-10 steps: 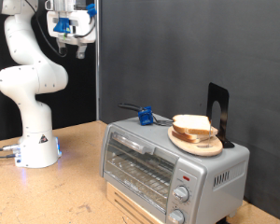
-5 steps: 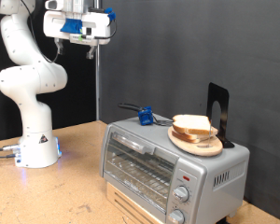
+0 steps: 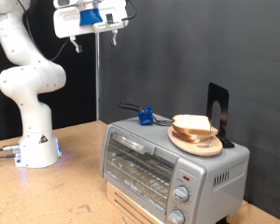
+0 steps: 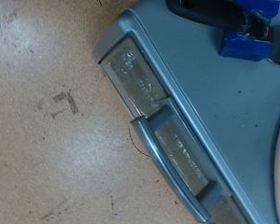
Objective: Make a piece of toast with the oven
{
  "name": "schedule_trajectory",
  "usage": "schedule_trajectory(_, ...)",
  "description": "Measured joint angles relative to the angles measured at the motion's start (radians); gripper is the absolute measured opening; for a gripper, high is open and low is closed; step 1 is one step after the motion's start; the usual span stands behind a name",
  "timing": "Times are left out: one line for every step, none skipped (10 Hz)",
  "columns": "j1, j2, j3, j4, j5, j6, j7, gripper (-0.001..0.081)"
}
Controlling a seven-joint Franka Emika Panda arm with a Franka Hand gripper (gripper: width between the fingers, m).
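Note:
Next, my gripper turns square to the handle (image 3: 131, 144) and pulls the oven's door open first, since the door is shut and its handle slants (image 4: 165, 168) to my gripper.
Two slices of toast (image 3: 191, 124) lie on a round wooden plate (image 3: 198, 143) on top of the silver oven (image 3: 168, 168), at the exterior view's right. The oven's glass door is shut, with knobs (image 3: 181, 194) down its right side. My gripper (image 3: 110, 30) hangs high in the air near the exterior view's top, left of and well above the oven, holding nothing that shows. The wrist view looks down on the oven's top and door handle (image 4: 168, 149); my fingers do not show there.
A blue clip-like object (image 3: 146, 117) (image 4: 245, 45) with a black handle sits on the oven's top rear left. A black upright stand (image 3: 217, 112) is behind the plate. The oven rests on a pale wooden base (image 3: 131, 201). The arm's white base (image 3: 35, 140) stands on the wooden table at left.
My gripper has moved steadily towards the exterior view's right and slightly up, nearer to above the oven. The toast, plate and oven have not moved.

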Motion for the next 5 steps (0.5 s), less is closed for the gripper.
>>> schedule_trajectory(0.015,-0.011,-0.014,-0.004,0.007,-0.022,-0.100,0.0809)
schedule_trajectory(0.040,-0.033,-0.051,-0.018,0.028,-0.021,-0.226,0.0809)
schedule_trajectory(0.069,-0.050,-0.092,-0.039,0.065,0.024,-0.345,0.0809)
schedule_trajectory(0.098,-0.047,-0.130,-0.056,0.111,0.080,-0.432,0.0809)
schedule_trajectory(0.117,-0.023,-0.153,-0.064,0.146,0.153,-0.463,0.0809)
